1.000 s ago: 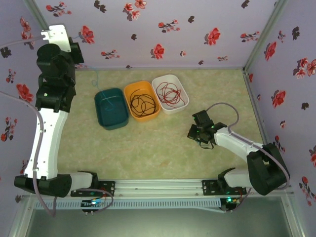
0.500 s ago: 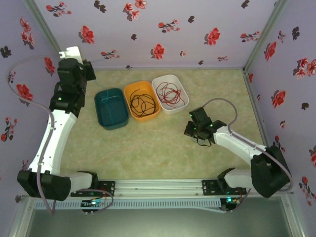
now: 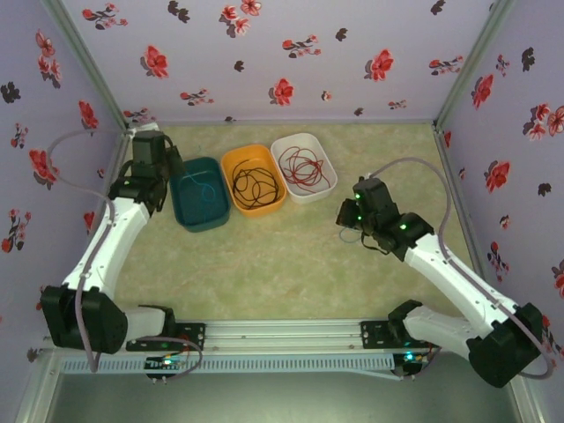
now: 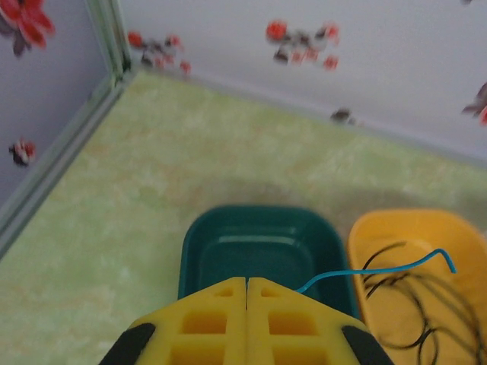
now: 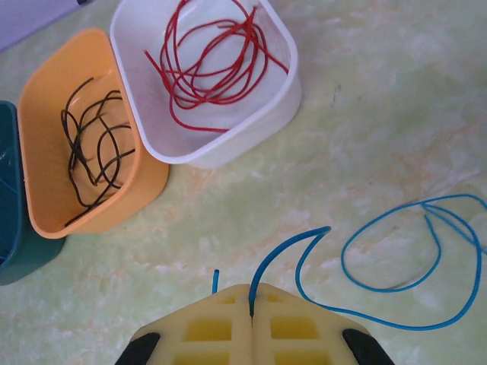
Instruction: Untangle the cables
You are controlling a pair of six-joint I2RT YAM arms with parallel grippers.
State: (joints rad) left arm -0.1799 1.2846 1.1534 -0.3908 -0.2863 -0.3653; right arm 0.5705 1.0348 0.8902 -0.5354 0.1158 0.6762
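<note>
My left gripper is holding its blue cable [image 3: 206,188] high above the teal bin, with one end sticking out toward the orange bin, and should keep lowering toward the teal bin's bottom [image 3: 201,206] and let go there.
The red cable [image 5: 205,68] lies coiled in the white bin [image 5: 283,103] and the black cable [image 5: 95,152] in the orange bin [image 5: 46,217]. My right gripper [image 5: 251,287] is shut on a blue cable [image 5: 396,285], pinched at the seam of its fingers. That cable's loops spread over the mat to the right. My left gripper [image 4: 246,279] is shut, high over the teal bin [image 4: 228,222]. A blue cable [image 4: 380,270] comes out from under its right finger and arcs toward the orange bin [image 4: 426,226]. From above, blue cable [image 3: 201,183] shows inside the teal bin.
The three bins stand side by side at the back middle of the mat [image 3: 264,256]. Flowered walls close the left, back and right sides. The left gripper [image 3: 170,179] sits over the teal bin. The right gripper [image 3: 349,218] is right of the bins.
My left arm has come down from higher at the back left to high above the teal bin's edge, still shut. My right arm has risen and shifted slightly back and right.
</note>
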